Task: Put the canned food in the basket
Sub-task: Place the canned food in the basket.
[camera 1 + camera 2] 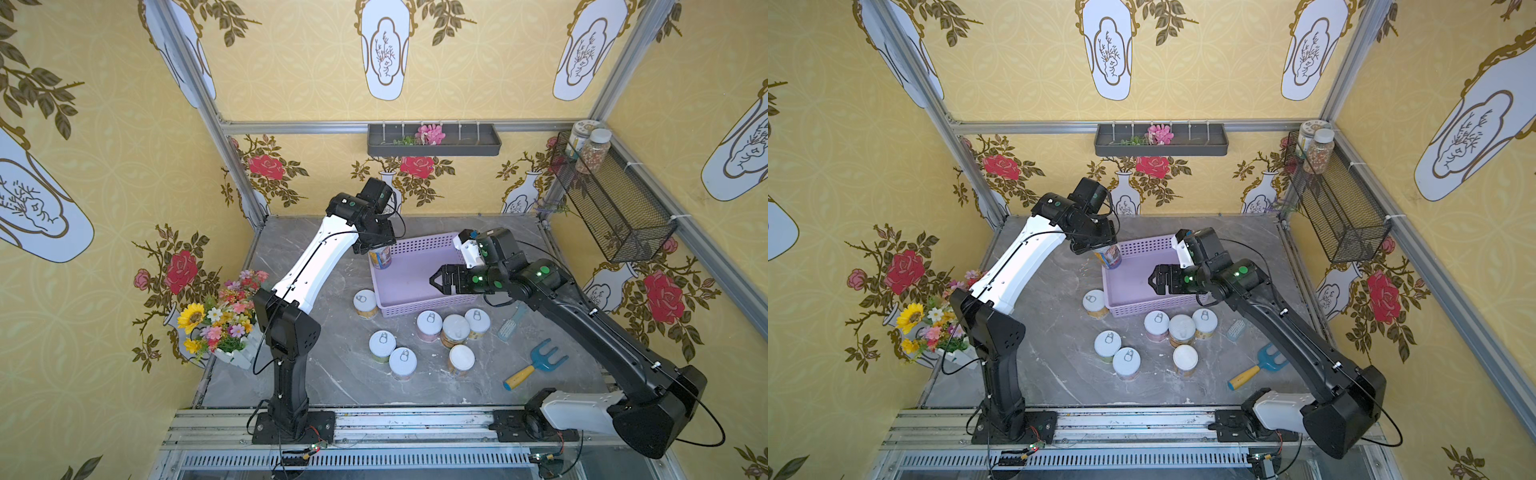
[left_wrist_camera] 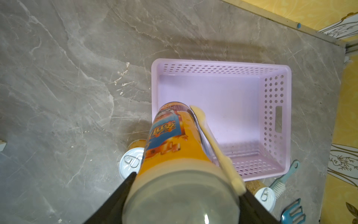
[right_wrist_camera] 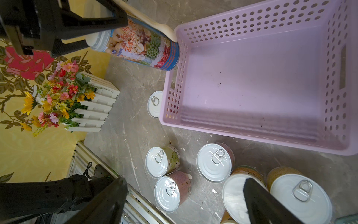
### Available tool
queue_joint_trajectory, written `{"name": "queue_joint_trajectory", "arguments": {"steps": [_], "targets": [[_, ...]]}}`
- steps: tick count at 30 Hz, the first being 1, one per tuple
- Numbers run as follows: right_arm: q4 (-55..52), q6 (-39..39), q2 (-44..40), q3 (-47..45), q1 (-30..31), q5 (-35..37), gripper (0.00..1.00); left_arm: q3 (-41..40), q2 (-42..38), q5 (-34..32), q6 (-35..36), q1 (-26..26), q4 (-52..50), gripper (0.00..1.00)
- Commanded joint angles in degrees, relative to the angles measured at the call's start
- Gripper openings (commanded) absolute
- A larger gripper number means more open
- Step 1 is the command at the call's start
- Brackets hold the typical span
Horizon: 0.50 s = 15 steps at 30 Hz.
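Note:
My left gripper is on course with the tall can's lower end (image 1: 382,262) pointing into the basket's empty far corner, and it should keep lowering until the can stands on the basket's bottom (image 1: 387,274).
A tall blue-and-yellow can (image 1: 380,257) (image 3: 143,48) hangs tilted over the far-left corner of the empty lavender basket (image 1: 415,308) (image 2: 213,62). My left gripper (image 1: 374,246) (image 2: 186,186) is shut on its lidded top. A cream plastic spoon (image 2: 211,143) runs along the can's side. My right gripper (image 1: 432,279) (image 3: 184,182) hovers open over the basket's right part with nothing between its fingers. Several short cans stand on the table in front of the basket. One (image 1: 365,303) is by its left near corner, and three (image 1: 455,330) stand in a row.
A white planter of flowers (image 1: 224,328) stands at the table's left edge. A blue brush (image 1: 510,324) and a blue toy rake (image 1: 536,363) lie at the right. A black wire basket with jars (image 1: 615,203) hangs on the right wall, and a grey tray (image 1: 434,140) on the back wall.

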Motion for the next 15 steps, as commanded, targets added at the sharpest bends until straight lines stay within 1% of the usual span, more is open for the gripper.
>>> {"name": "queue_joint_trajectory", "arguments": {"steps": [1,6,9,13,15], "targets": [[2.3,-0.4,0.1,0.6,0.1,4.4,0.97,2.4,2.0,-0.5,2.0,0.2,6.2,0.56],[0.9,-1.1,-0.3,0.3,0.1,7.7,0.97,6.1,6.9,-1.4,3.0,0.9,7.0,0.56],[0.3,-1.5,-0.4,0.4,0.2,11.6,0.97,8.0,9.5,-2.1,3.1,1.4,6.7,0.56],[-1.2,-1.8,0.7,1.5,0.2,17.7,0.97,7.3,11.1,-2.9,3.5,1.5,6.8,0.56],[-0.3,-2.2,1.0,1.0,0.0,18.1,0.97,7.2,11.8,-3.1,3.6,1.6,7.1,0.56]]}}
